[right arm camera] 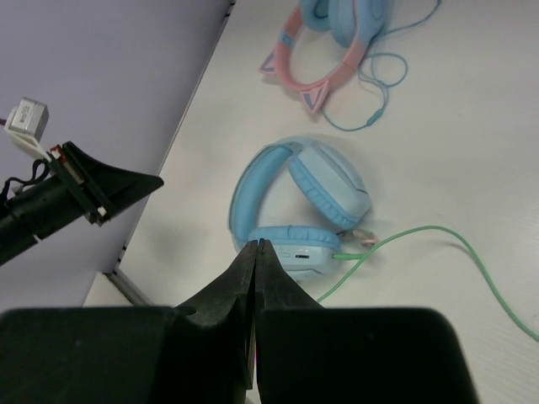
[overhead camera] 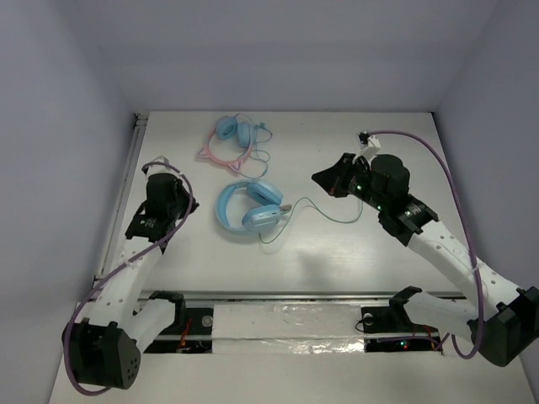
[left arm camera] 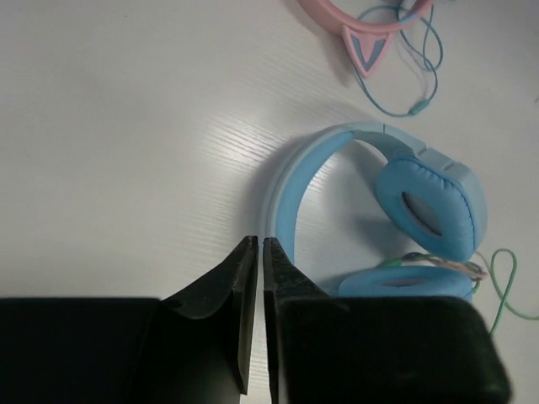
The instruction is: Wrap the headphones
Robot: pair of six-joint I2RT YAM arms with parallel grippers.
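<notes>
The robot's left gripper should lift the headband (overhead camera: 221, 206) before its right gripper opens and takes the cable, because the large headphones lie flat with their green cable (overhead camera: 324, 213) loose.
The large light-blue headphones (overhead camera: 247, 206) lie flat mid-table, cups folded inward; they also show in the left wrist view (left arm camera: 404, 202) and the right wrist view (right arm camera: 303, 202). Their thin pale green cable (overhead camera: 324, 212) trails loose to the right over the table, and shows in the right wrist view (right arm camera: 429, 231). My left gripper (overhead camera: 187, 202) is slightly open and empty, just left of the headband (left arm camera: 255, 242). My right gripper (overhead camera: 318, 178) is shut and empty, held above the table right of the headphones, over the cable (right arm camera: 255, 244).
A smaller blue pair with a pink cat-ear headband (overhead camera: 232, 139) and a thin blue cable lies behind the large pair. A metal rail (overhead camera: 126, 168) runs along the table's left edge. A foil-taped strip (overhead camera: 278, 324) lies at the front between the arm bases.
</notes>
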